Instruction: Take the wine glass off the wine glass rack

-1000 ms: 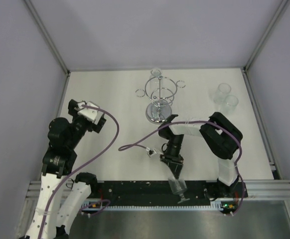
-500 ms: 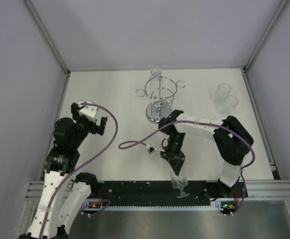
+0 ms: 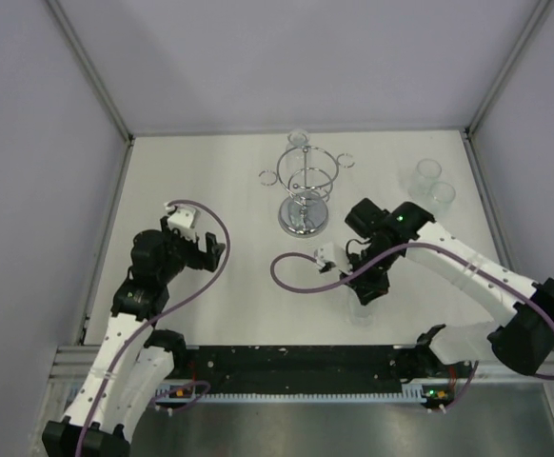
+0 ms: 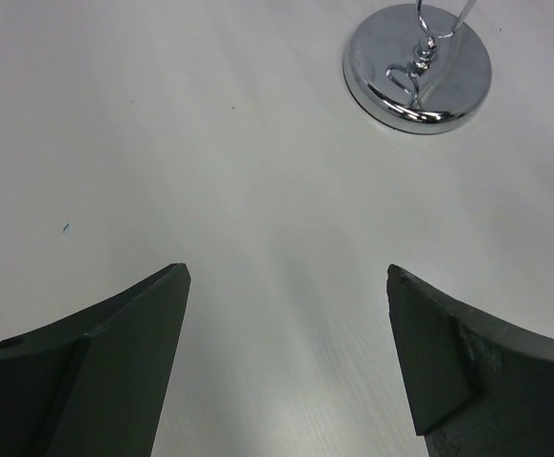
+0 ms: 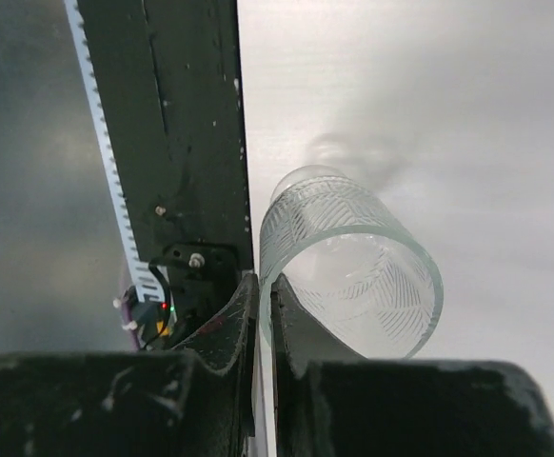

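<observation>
I keep carrying the wine glass [image 3: 361, 312] with my right gripper to the spot before the clear glasses until the wine glass's foot stands there. The wine glass hangs foot down and that spot is free.
The chrome wine glass rack [image 3: 306, 181] stands at the back middle of the table on its round mirrored base [image 4: 417, 71]. My right gripper [image 3: 366, 288] is shut on the rim of a clear etched wine glass [image 5: 353, 257], with one finger inside the bowl and one outside [image 5: 263, 281]. The glass [image 3: 359, 310] hangs just above the table near the front edge, well in front of the rack. My left gripper [image 3: 206, 249] is open and empty [image 4: 286, 271], low over the table to the left of the rack's base.
Two clear glasses [image 3: 427, 173] [image 3: 441, 195] stand at the back right. A small clear glass [image 3: 298, 138] shows behind the rack. The black rail [image 3: 296, 360] runs along the near edge and lies close beside the held glass [image 5: 172, 114].
My right arm has swung out to the right and turned its wrist, bringing the glass from over the near rail to over the table. My left gripper has moved right and lower.
</observation>
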